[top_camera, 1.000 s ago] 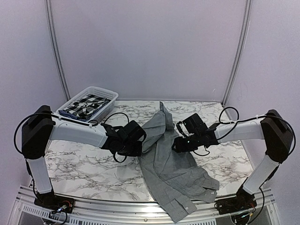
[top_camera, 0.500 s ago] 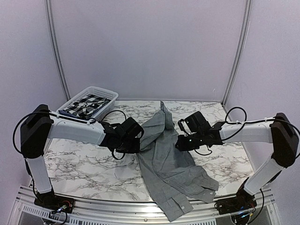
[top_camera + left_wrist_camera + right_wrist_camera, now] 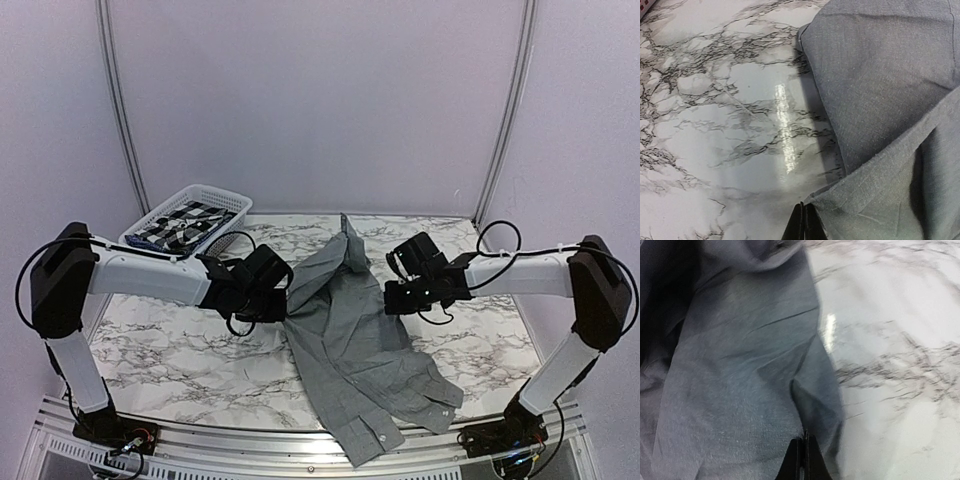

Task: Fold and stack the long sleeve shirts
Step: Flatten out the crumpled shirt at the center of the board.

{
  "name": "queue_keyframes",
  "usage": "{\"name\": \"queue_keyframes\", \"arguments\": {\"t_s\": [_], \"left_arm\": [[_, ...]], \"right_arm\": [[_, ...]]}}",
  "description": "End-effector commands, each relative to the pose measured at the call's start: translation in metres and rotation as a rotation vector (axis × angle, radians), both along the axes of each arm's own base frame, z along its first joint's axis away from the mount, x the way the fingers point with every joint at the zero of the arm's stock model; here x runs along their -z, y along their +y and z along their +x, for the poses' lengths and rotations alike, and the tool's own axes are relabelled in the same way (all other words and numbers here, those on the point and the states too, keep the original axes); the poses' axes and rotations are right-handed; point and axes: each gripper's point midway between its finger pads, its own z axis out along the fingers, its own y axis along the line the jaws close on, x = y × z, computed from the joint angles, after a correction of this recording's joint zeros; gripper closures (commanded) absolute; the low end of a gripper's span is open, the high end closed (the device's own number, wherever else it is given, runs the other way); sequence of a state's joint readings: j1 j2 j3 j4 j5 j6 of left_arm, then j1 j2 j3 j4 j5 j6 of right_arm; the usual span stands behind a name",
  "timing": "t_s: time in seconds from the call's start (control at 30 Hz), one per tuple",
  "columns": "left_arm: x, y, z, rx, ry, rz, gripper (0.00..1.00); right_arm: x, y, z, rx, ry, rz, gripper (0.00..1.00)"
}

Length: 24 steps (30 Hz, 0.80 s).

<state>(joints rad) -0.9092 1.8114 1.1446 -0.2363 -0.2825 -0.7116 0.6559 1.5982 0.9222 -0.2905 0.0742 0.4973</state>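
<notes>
My right gripper should go on pulling toward the open marble until the shirt's shoulders are spread straight, and then let go. Both grippers are pinching opposite edges of the crumpled grey shirt.
A plain mid-grey long sleeve shirt lies crumpled down the middle of the marble table, with its collar end far and a buttoned cuff at the near edge. My left gripper is shut on the shirt's left edge. In the left wrist view the grey cloth runs straight into the closed fingertips. My right gripper is shut on the shirt's right edge, and the right wrist view shows a raised fold of the cloth pinched between its fingertips. Another shirt, dark with a light check, lies in the basket.
A white plastic basket stands at the far left of the table. Grey walls close off the back. A metal rail with the arm bases runs along the near edge.
My right gripper has closed on the shirt's right edge and lifted slightly. My left arm has drawn back to the left with its edge, spreading the upper cloth; the lower shirt slid left.
</notes>
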Motion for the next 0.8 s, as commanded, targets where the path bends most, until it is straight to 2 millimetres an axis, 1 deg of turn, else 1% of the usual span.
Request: {"name": "queue_keyframes", "arguments": {"t_s": [0.0,0.1,0.23,0.33,0.37,0.43,0.5,0.57,0.63,0.7,0.73,0.77], "left_arm": [[-0.006,0.036,0.007,-0.05,-0.013,0.031,1.0],[-0.003,0.056,0.012,-0.067,0.001,0.05,1.0],[-0.001,0.077,0.022,-0.088,0.013,0.081,1.0],[0.002,0.096,0.033,-0.119,0.032,0.101,1.0],[0.003,0.105,0.038,-0.137,0.041,0.106,1.0],[0.004,0.116,0.046,-0.154,0.048,0.115,1.0],[0.004,0.126,0.057,-0.173,0.049,0.127,1.0],[0.003,0.135,0.072,-0.2,0.044,0.137,1.0],[0.005,0.139,0.085,-0.22,0.049,0.13,1.0],[0.003,0.136,0.097,-0.216,0.04,0.125,1.0],[0.002,0.133,0.102,-0.206,0.035,0.128,0.96],[0.0,0.13,0.108,-0.197,0.026,0.129,0.88]], "right_arm": [[-0.04,-0.061,0.05,0.193,-0.115,-0.049,1.0],[-0.056,-0.105,0.084,0.307,-0.153,-0.08,1.0],[-0.068,-0.154,0.116,0.434,-0.188,-0.141,1.0],[-0.072,-0.197,0.131,0.536,-0.197,-0.202,1.0],[-0.072,-0.21,0.134,0.566,-0.197,-0.214,1.0],[-0.075,-0.234,0.14,0.619,-0.201,-0.235,1.0],[-0.078,-0.25,0.148,0.65,-0.204,-0.248,1.0],[-0.083,-0.259,0.156,0.665,-0.21,-0.277,1.0],[-0.089,-0.261,0.165,0.659,-0.216,-0.296,1.0],[-0.093,-0.26,0.173,0.646,-0.215,-0.303,1.0],[-0.094,-0.257,0.176,0.635,-0.213,-0.298,1.0],[-0.096,-0.254,0.178,0.62,-0.212,-0.289,0.97]]}}
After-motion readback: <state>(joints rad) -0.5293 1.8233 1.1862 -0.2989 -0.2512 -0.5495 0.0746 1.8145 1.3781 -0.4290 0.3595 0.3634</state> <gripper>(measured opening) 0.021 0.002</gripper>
